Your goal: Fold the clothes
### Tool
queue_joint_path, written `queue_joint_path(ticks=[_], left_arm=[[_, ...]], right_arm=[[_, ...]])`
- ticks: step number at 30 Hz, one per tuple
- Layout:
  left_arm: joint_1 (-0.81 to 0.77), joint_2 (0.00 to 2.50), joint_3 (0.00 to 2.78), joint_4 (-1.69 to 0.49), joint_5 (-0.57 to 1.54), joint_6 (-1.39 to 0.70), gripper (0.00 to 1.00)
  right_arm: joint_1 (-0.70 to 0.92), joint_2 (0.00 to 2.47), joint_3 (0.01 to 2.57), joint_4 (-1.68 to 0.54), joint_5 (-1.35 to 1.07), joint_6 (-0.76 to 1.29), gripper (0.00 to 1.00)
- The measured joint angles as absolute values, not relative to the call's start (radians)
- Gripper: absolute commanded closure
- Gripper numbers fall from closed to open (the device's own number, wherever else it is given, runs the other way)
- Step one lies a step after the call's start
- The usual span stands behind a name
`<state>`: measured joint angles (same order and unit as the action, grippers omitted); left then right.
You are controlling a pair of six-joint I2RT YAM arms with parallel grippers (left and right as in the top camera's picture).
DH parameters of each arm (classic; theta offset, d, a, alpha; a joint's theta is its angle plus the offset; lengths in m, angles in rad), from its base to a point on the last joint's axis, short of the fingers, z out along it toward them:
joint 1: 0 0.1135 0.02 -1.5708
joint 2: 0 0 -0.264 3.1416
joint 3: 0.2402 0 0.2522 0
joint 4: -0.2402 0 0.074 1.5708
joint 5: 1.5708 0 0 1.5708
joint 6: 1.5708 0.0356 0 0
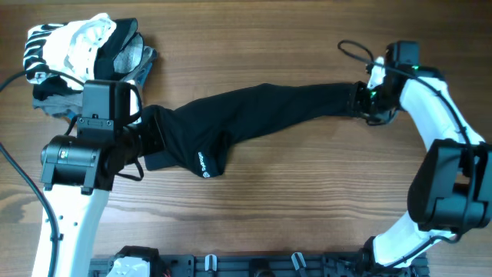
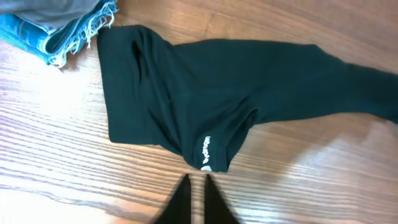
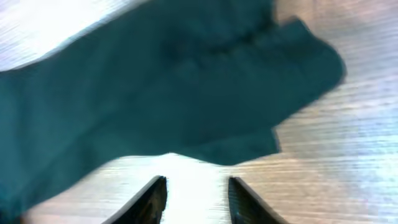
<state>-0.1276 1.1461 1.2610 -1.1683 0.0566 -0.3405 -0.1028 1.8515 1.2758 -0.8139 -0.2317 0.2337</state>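
My left gripper is to take the garment's edge by the logo before both grippers lift and spread the garment, because the black garment is bunched up in a strip.
The black garment lies stretched across the table from left to right, with a small white logo at its lower left fold. It also fills the left wrist view and the right wrist view. My left gripper is over the garment's left end. Its fingers are shut and hold nothing, with the tips just short of the logo. My right gripper is at the garment's right end. Its fingers are open and empty over bare wood, just short of the fabric's edge.
A pile of white-striped, grey and denim garments lies at the far left corner, close to the left arm. Its frayed blue denim edge is beside the black garment's left end. A cable loops near the right wrist.
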Motion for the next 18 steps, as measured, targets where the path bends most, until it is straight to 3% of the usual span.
queue_joint_path(ticks=[3, 6, 8, 10, 15, 18], left_arm=[[-0.130, 1.147, 1.261, -1.165, 0.100, -0.346, 0.62], [-0.217, 1.190, 1.201, -1.119, 0.163, -0.345, 0.46], [-0.331, 1.283, 1.115, -1.033, 0.178, -0.332, 0.38], [-0.436, 1.409, 1.046, -0.973, 0.185, -0.308, 0.36], [-0.558, 1.714, 1.026, -0.906, 0.160, -0.287, 0.42], [-0.562, 1.808, 1.037, -0.855, 0.139, -0.285, 0.72]], right_arm=[[-0.120, 1.858, 1.211, -0.799, -0.173, 0.297, 0.61], [-0.150, 1.848, 1.214, -0.776, -0.227, 0.262, 0.38], [-0.156, 1.787, 1.228, -0.771, -0.266, 0.247, 0.32], [-0.156, 1.676, 1.254, -0.759, -0.291, 0.232, 0.29], [-0.156, 1.638, 1.271, -0.764, -0.295, 0.225, 0.27], [-0.156, 1.638, 1.271, -0.764, -0.295, 0.222, 0.26]])
